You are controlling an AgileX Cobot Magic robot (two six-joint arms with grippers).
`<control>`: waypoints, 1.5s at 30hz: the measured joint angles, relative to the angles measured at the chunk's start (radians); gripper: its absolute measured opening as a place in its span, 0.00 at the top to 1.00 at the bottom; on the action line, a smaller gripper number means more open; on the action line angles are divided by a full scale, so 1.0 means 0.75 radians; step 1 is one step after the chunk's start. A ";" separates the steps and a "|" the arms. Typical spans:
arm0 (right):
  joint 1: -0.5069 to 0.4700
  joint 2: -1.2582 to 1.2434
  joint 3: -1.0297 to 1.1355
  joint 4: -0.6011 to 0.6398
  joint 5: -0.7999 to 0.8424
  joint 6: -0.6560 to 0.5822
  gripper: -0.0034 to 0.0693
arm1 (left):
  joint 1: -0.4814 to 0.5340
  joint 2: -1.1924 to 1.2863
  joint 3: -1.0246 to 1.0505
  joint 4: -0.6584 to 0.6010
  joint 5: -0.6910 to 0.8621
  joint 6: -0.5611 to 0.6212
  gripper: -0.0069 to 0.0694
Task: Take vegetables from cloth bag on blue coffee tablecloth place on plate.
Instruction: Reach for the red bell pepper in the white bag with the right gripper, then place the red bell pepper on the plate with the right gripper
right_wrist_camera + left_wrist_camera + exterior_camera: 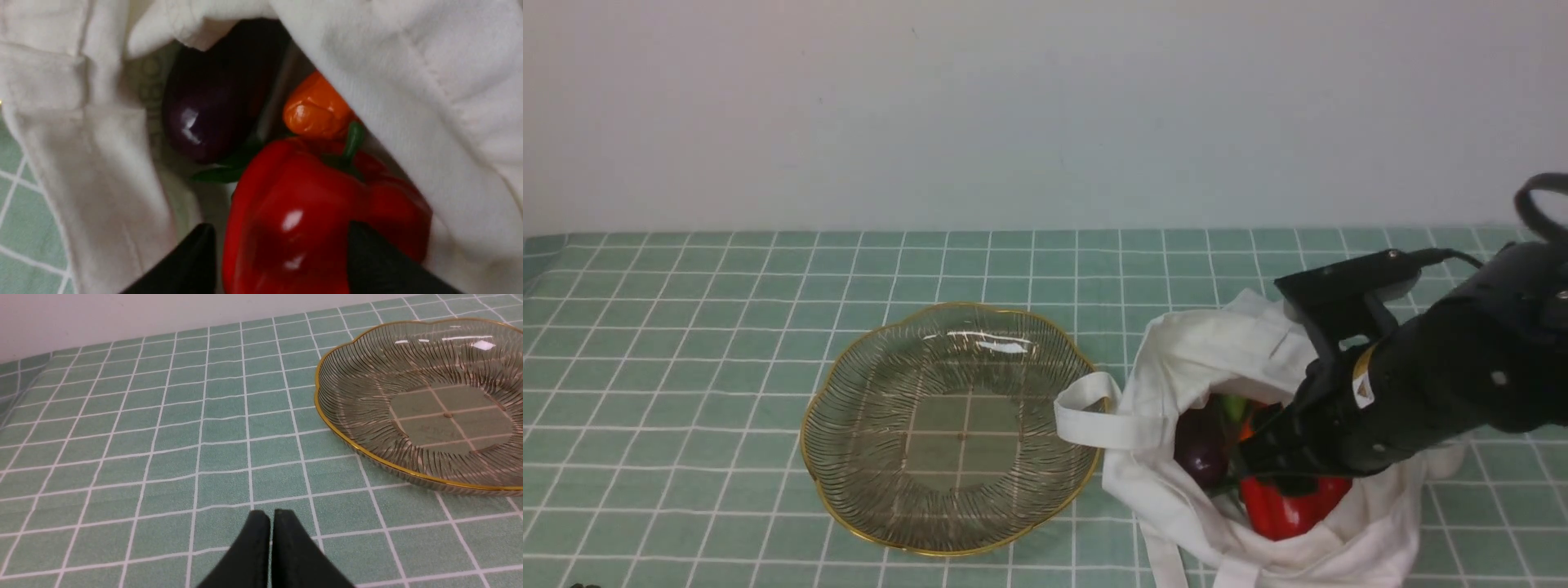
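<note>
My gripper will uncover a green vegetable hidden underneath when it lifts the red bell pepper (1292, 506), because a dark green tip (219, 174) sticks out at the pepper's edge.
The white cloth bag (1201, 343) lies open at the front right on the green checked tablecloth (686, 327). Inside it are a red bell pepper (1290, 506), a dark purple eggplant (1201, 449), an orange pepper (1245, 429) and a small green piece (1232, 406). My right gripper (1262, 469) reaches into the bag mouth. In the right wrist view it (282, 232) is open, its jaws standing wide over the red pepper (298, 196), next to the eggplant (208, 114) and orange pepper (314, 110). The glass plate (805, 433) is empty. My left gripper (271, 514) is shut and empty above the cloth.
One strap handle (1086, 416) of the bag lies over the plate's right rim. A pale wall stands behind the table. In the left wrist view the plate's rim (316, 396) is to one side of my left gripper, with bare cloth (163, 416) around.
</note>
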 joint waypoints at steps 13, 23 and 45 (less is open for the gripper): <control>0.003 0.144 -0.008 -0.228 -0.006 0.124 0.03 | 0.000 0.000 0.000 0.000 0.000 0.000 0.92; 0.005 0.160 -0.022 -0.284 0.006 0.178 0.13 | 0.000 0.000 0.000 0.000 0.000 0.000 0.92; 0.022 -0.022 -0.434 0.608 0.021 -0.453 0.13 | 0.000 0.000 0.000 0.000 0.000 0.000 0.92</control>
